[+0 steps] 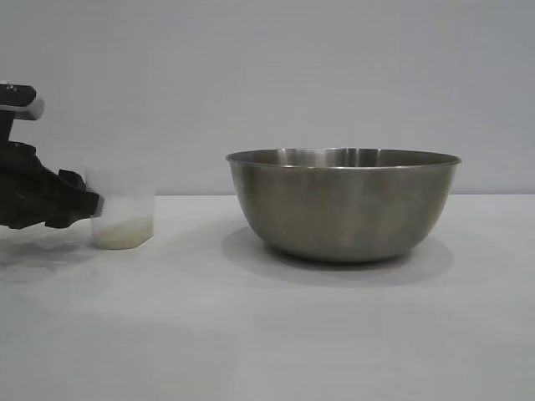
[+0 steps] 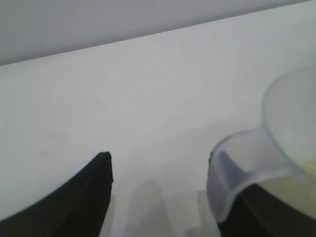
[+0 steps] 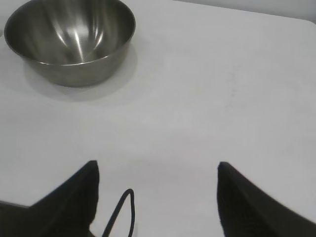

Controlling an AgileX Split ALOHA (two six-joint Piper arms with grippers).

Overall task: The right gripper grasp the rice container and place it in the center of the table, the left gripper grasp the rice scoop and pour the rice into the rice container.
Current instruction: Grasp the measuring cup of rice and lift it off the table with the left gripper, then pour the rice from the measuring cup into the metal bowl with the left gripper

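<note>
I expect the rice to run out and leave the rice scoop (image 1: 122, 205) empty when I pour, because the rice lies in a thin layer (image 1: 124, 234) below the rice scoop's clean sides.
The rice container (image 1: 343, 205), a large steel bowl, stands on the white table (image 1: 267, 334) right of centre; it looks empty in the right wrist view (image 3: 69, 39). The rice scoop (image 1: 123, 213), a translucent cup, stands at the left with a thin layer of rice (image 1: 124, 234) in its bottom. My left gripper (image 1: 94, 205) is level with the scoop, at its left side, and open. In the left wrist view the left gripper (image 2: 159, 158) has its fingers wide apart, and the scoop's handle (image 2: 237, 158) lies against one finger. My right gripper (image 3: 157, 164) is open and empty, far from the bowl.
A thin black cable loop (image 3: 123, 207) hangs by the right gripper's finger. A plain grey wall (image 1: 267, 75) stands behind the table. Bare tabletop lies between the scoop and the bowl and in front of both.
</note>
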